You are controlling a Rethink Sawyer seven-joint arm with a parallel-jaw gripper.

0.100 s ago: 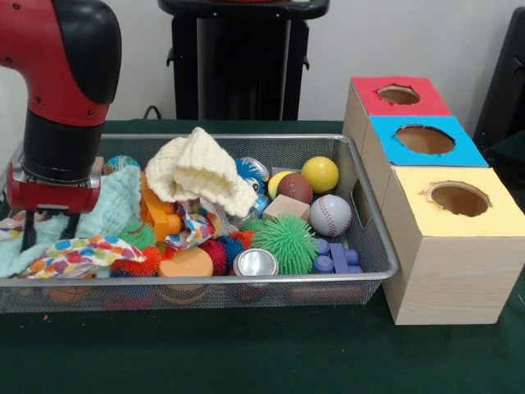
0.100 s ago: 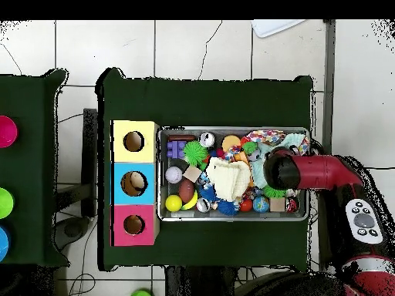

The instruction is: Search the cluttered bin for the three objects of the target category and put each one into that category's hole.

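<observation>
My gripper will uncover a cluster of hidden toys when it carries the polka-dot cloth [image 1: 75, 254] away, because an orange ball [image 1: 69, 293] shows through the mesh below.
My gripper [image 1: 51, 236] hangs open over the left end of the wire mesh bin [image 1: 373, 246], just above a mint cloth [image 1: 115, 205] and a polka-dot cloth [image 1: 78, 253]; it holds nothing. A cream knit hat [image 1: 201, 172] lies on the pile in the middle. To the right are a yellow ball [image 1: 320, 174], a maroon ball [image 1: 294, 188], a baseball [image 1: 330, 215] and a green spiky ball [image 1: 284, 243]. The wooden box beside the bin has a red hole [image 1: 399, 94], a blue hole [image 1: 424, 139] and a yellow hole [image 1: 458, 199]. In the overhead view the arm [image 2: 312, 171] covers the gripper.
Also in the bin are a metal can [image 1: 255, 263], purple blocks [image 1: 336, 257], a wooden cube [image 1: 286, 207], an orange block [image 1: 160, 215], an orange disc [image 1: 187, 263] and orange spiky balls [image 1: 139, 263]. Overhead, the box [image 2: 133, 183] stands against the bin [image 2: 231, 216] on green cloth.
</observation>
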